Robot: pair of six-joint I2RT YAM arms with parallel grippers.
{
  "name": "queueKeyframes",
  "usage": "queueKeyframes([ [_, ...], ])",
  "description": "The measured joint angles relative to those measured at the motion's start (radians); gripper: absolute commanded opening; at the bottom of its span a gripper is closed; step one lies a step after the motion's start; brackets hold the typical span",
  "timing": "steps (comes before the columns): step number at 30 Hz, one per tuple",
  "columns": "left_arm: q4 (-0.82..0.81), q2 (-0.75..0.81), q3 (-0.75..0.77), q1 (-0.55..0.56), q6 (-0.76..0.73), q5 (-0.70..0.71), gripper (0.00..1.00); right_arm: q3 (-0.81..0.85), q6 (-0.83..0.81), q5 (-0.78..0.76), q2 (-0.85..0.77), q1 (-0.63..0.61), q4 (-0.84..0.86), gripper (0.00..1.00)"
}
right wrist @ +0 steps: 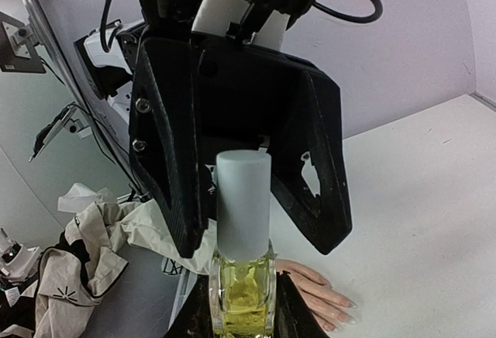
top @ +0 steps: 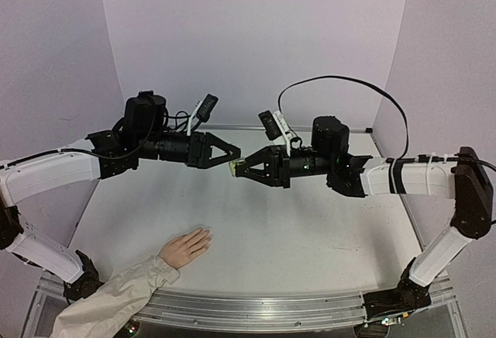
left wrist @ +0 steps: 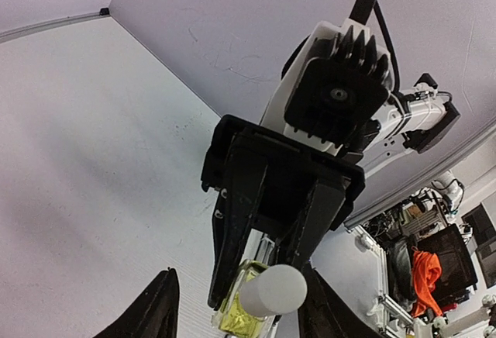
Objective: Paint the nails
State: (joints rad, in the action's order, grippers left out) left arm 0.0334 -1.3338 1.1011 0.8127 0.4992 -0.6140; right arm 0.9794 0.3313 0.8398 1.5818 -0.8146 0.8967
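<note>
The white cap (left wrist: 273,290) is near one finger of my left gripper but already between both fingers, so next my left gripper will close on it before my right gripper turns the bottle (top: 233,168).
My right gripper (top: 242,170) is shut on the glass body of a small yellow-green bottle (right wrist: 242,295) with a white cap (right wrist: 243,198) and holds it in mid-air above the table. My left gripper (top: 234,155) is open, with its fingers on either side of the cap and apart from it; the left wrist view shows the cap (left wrist: 273,289) between them. A pale peach hand (top: 186,246) with a beige sleeve (top: 116,299) lies flat on the table's near left. Its tiny nails (right wrist: 350,305) show in the right wrist view, far below both grippers.
The white table (top: 310,229) is closed in by lilac walls (top: 256,36). A metal rail (top: 271,307) runs along the near edge. A black cable (top: 349,82) loops above the right arm. Clutter lies off the table in the wrist views.
</note>
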Motion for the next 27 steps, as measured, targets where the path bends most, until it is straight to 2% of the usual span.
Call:
queueKeyframes([
  [10,-0.018,0.0,0.0,0.001,-0.003,-0.008,0.12,0.015,0.048,0.041,0.056,0.0,0.042,0.0],
  [15,-0.023,0.0,0.0,0.0,-0.022,0.061,0.0,0.014,0.024,-0.053,0.055,-0.006,0.043,0.0],
  [18,-0.009,0.0,-0.003,-0.002,-0.024,0.156,0.0,0.025,-0.095,-0.321,0.039,-0.078,-0.041,0.0],
  [21,0.034,0.0,-0.004,-0.011,-0.018,0.249,0.0,0.065,-0.249,-0.784,0.044,-0.216,-0.133,0.0],
  [23,0.05,0.0,-0.004,-0.011,-0.01,0.282,0.0,0.089,-0.336,-1.027,0.068,-0.288,-0.151,0.0],
  [25,0.061,-0.003,-0.003,-0.01,0.004,0.295,0.02,0.1,-0.406,-1.168,0.091,-0.327,-0.148,0.0],
  [27,0.076,-0.009,-0.002,-0.008,0.011,0.301,0.06,0.101,-0.452,-1.227,0.103,-0.341,-0.148,0.0],
])
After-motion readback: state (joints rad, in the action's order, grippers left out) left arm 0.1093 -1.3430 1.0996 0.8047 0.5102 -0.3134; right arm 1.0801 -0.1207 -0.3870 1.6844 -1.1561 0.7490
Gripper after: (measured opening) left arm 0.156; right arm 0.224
